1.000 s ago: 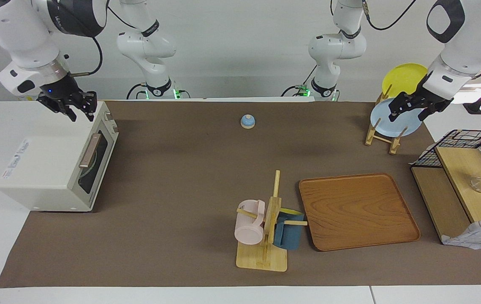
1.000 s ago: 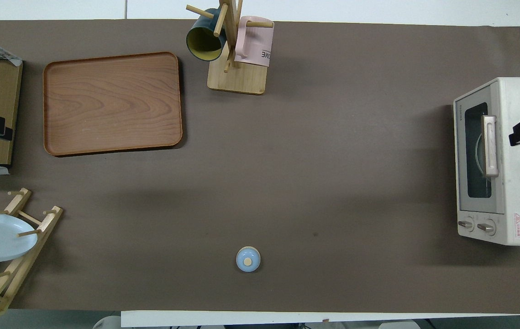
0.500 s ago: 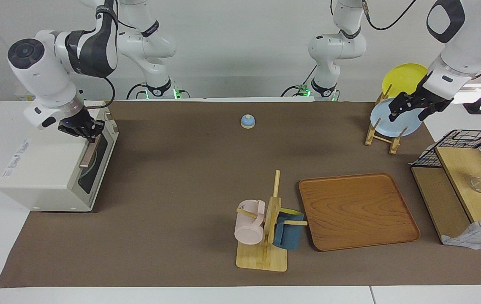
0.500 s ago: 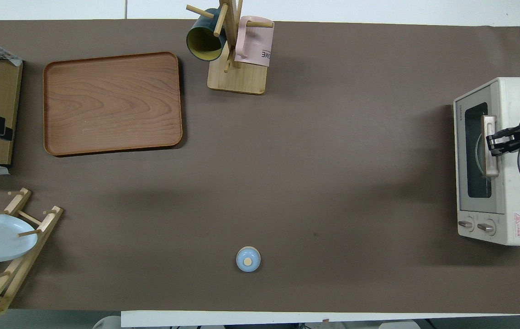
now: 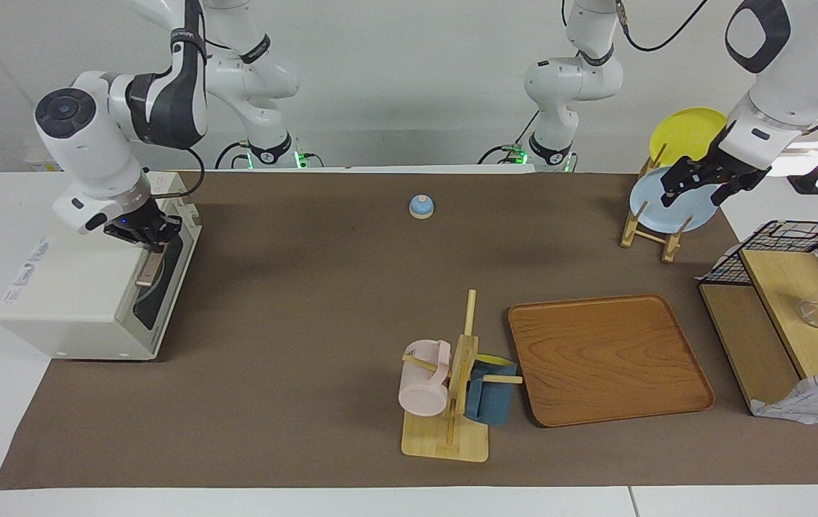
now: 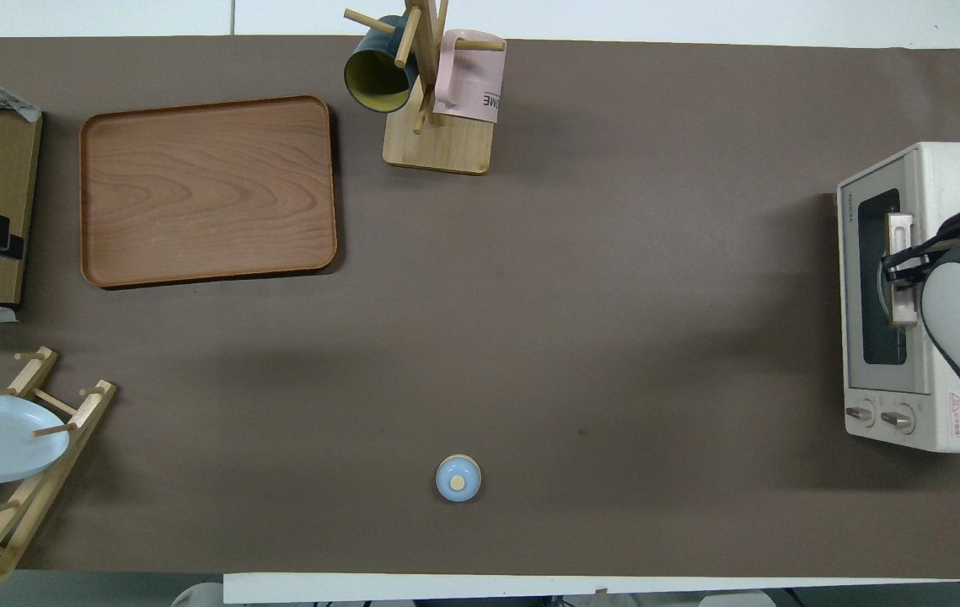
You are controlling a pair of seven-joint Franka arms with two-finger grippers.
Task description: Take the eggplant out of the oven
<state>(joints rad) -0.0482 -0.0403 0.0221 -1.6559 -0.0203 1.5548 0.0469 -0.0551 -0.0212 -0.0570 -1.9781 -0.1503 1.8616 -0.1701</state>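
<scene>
I keep pulling the door down until it is flat, because my right gripper is holding the tan bar handle [image 6: 903,308] and the space before the oven [image 6: 787,288] is clear.
The cream-white oven [image 5: 75,287] stands at the right arm's end of the table, its dark glass door shut; it also shows in the overhead view [image 6: 943,211]. My right gripper [image 5: 148,242] is at the nearer end of the tan bar handle [image 5: 147,271], which also shows in the overhead view [image 6: 900,299], as does the gripper [image 6: 899,266]. The eggplant is hidden. Only the rim of a pale round plate [image 5: 144,296] shows through the glass. My left gripper [image 5: 694,195] waits open and empty over the wire basket shelf.
A blue bell [image 5: 421,207] sits mid-table near the robots. A wooden tray [image 5: 606,359] and a mug tree [image 5: 452,391] with a pink and a blue mug lie farther out. The plate rack [image 5: 649,230] and a wire basket shelf [image 5: 789,301] stand at the left arm's end.
My right arm swung down from above the oven's top corner, and its gripper now sits at the door handle. The door stays shut. The left arm has not moved.
</scene>
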